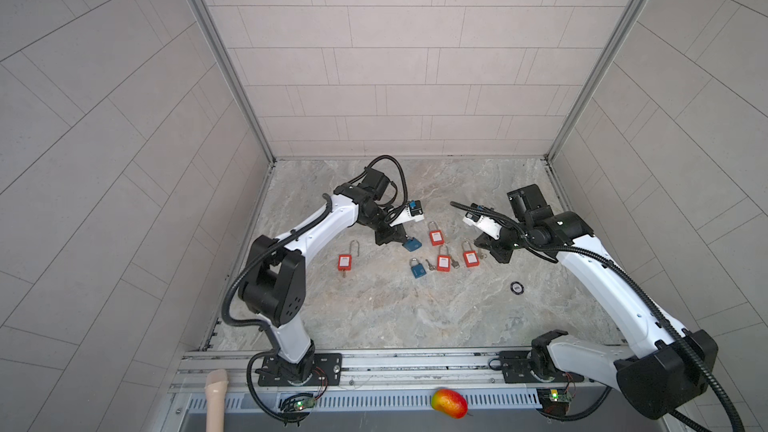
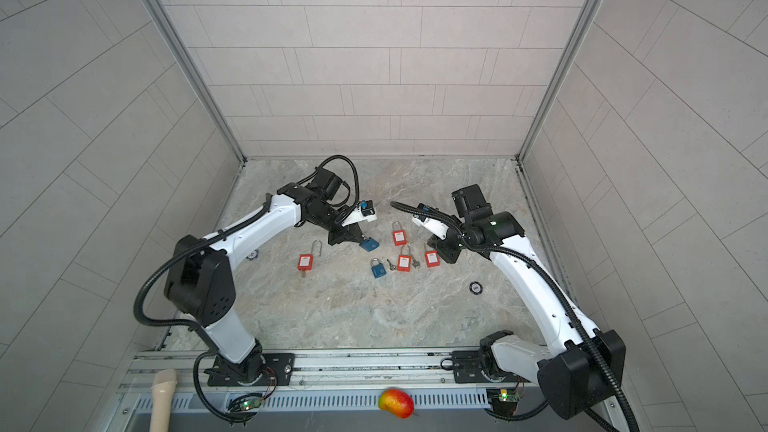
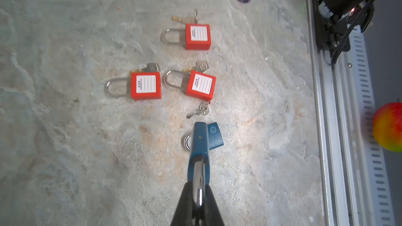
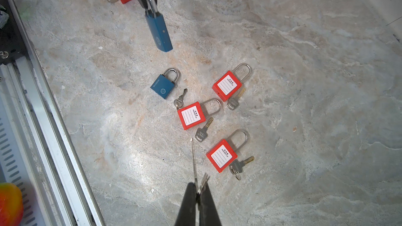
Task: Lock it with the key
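Note:
The held padlock's body sticks out below my left gripper's fingers toward clear marble. I should keep lowering the padlock until its body touches the marble, then let go.
My left gripper is shut on the steel shackle of a blue padlock, whose body juts out tilted over the marble floor. Both top views show this padlock near the centre, and the right wrist view catches it too. My right gripper is shut on a thin silver key, seen edge-on with its blade pointing away and a key ring at the fingertips. In a top view that gripper hovers right of the padlock, well apart from it.
A second blue padlock lies shut with a key beside it. Several red padlocks lie around, most with a loose key beside them. A black disc sits to the right. A mango and beige handle rest past the front rail.

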### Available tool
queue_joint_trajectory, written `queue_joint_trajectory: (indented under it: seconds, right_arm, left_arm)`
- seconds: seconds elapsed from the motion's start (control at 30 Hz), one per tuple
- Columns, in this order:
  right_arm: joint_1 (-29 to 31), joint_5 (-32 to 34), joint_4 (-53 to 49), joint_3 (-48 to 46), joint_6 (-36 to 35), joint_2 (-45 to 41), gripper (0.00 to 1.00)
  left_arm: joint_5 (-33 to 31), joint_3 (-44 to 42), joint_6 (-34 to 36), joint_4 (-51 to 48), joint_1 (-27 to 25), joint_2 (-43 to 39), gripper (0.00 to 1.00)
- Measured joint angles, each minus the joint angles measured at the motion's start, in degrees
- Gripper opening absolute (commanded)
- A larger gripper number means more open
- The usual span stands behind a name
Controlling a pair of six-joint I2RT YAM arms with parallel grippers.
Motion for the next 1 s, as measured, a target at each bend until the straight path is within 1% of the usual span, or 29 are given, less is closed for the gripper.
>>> queue_joint_trajectory:
  seconds: [0.27, 0.6, 0.97, 1.0]
  right_arm:
    - [0.02, -0.48, 1.27, -1.77, 2.16, -2.14, 0.0]
    - [0.55, -1.07, 1.6, -1.97, 3.39, -2.1, 0.0]
    - [1.44, -2.54, 2.4, -2.03, 4.48, -0.35, 0.0]
    - [1.55, -2.62, 2.51, -2.03, 4.59, -0.26, 0.0]
  left_arm:
    - [-4.52, 1.68, 0.37, -1.14, -0.09, 5.57, 0.0]
    - [-7.1, 4.04, 0.09, -0.7, -0.68, 10.14, 0.0]
    - [-10.05, 10.29, -0.66, -1.38, -2.67, 16.13, 0.0]
    - [-10.21, 10.78, -0.68, -1.57, -2.8, 16.46, 0.02]
